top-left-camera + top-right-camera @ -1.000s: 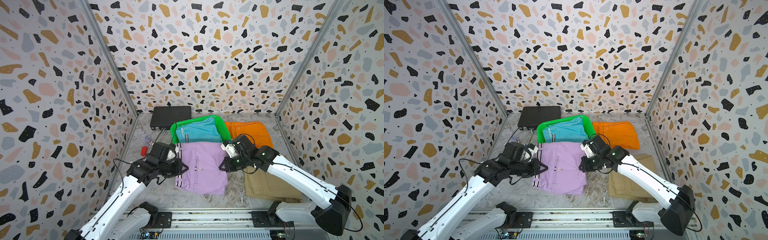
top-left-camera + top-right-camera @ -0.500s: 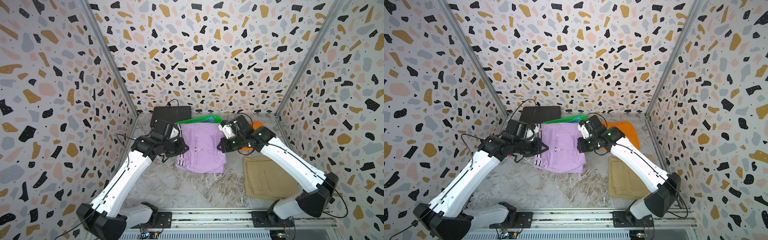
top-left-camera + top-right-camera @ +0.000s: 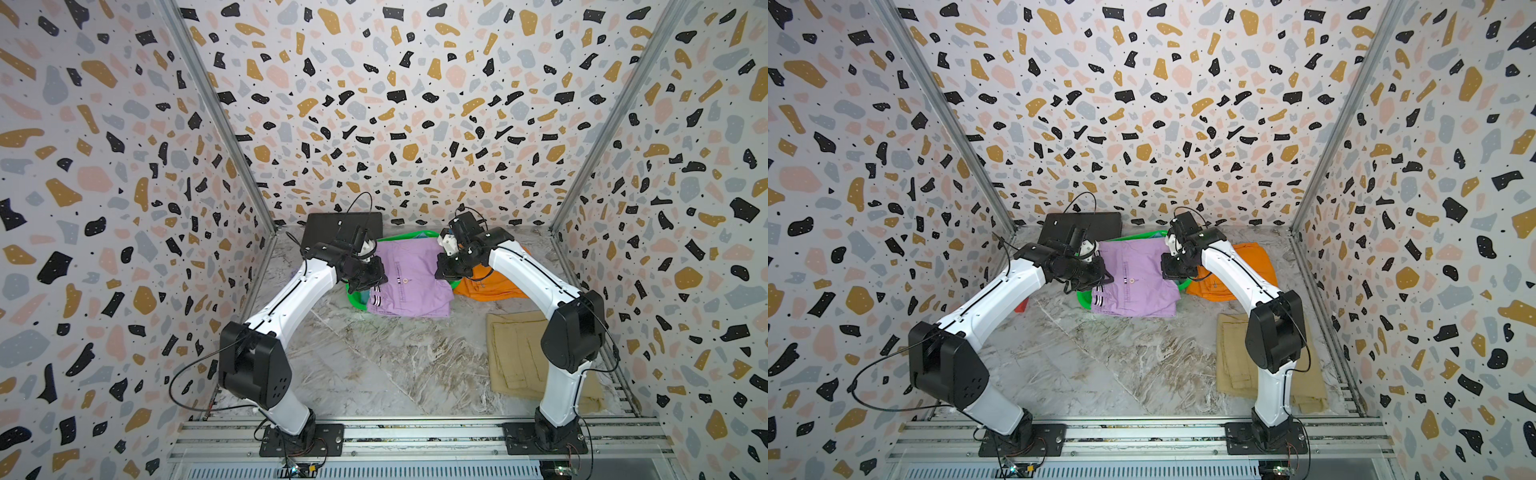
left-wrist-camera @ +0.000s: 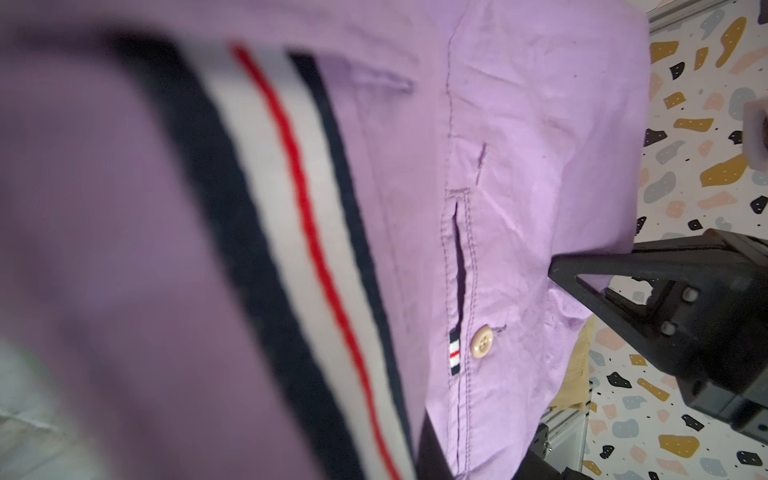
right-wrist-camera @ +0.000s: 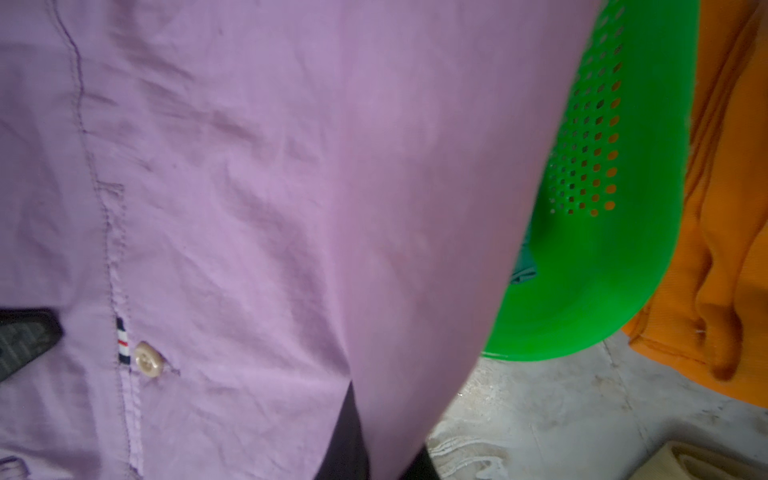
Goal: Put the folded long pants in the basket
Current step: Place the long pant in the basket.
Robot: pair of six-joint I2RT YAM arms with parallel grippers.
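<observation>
My two grippers should move the pants outward and lower them inside the green basket [image 3: 406, 276] before they open, because the lilac pants' near edge [image 3: 409, 313] hangs past the basket's front rim.
The lilac folded long pants [image 3: 409, 276] [image 3: 1136, 282] are held stretched between both grippers over the green basket [image 3: 354, 300] [image 3: 1084, 301]. They cover most of the basket, and their near edge hangs past its front rim. My left gripper [image 3: 376, 275] [image 4: 430, 451] is shut on the striped-trim side. My right gripper [image 3: 443, 271] [image 5: 353, 440] is shut on the opposite edge. A sliver of cyan pants [image 5: 524, 266] shows inside the basket [image 5: 602, 249]. Orange pants [image 3: 492, 287] [image 5: 731, 208] lie right of the basket. Khaki pants [image 3: 519, 353] lie near the right arm's base.
A flat black case [image 3: 332, 227] lies behind the left gripper, against the back wall. A small red object [image 3: 1021, 307] sits by the left wall, under the left arm. Patterned walls close in three sides. The marble floor in front of the basket is bare.
Both arms have carried the lilac pants from the front of the floor back over the basket. The pants now hide the cyan pants that showed before.
</observation>
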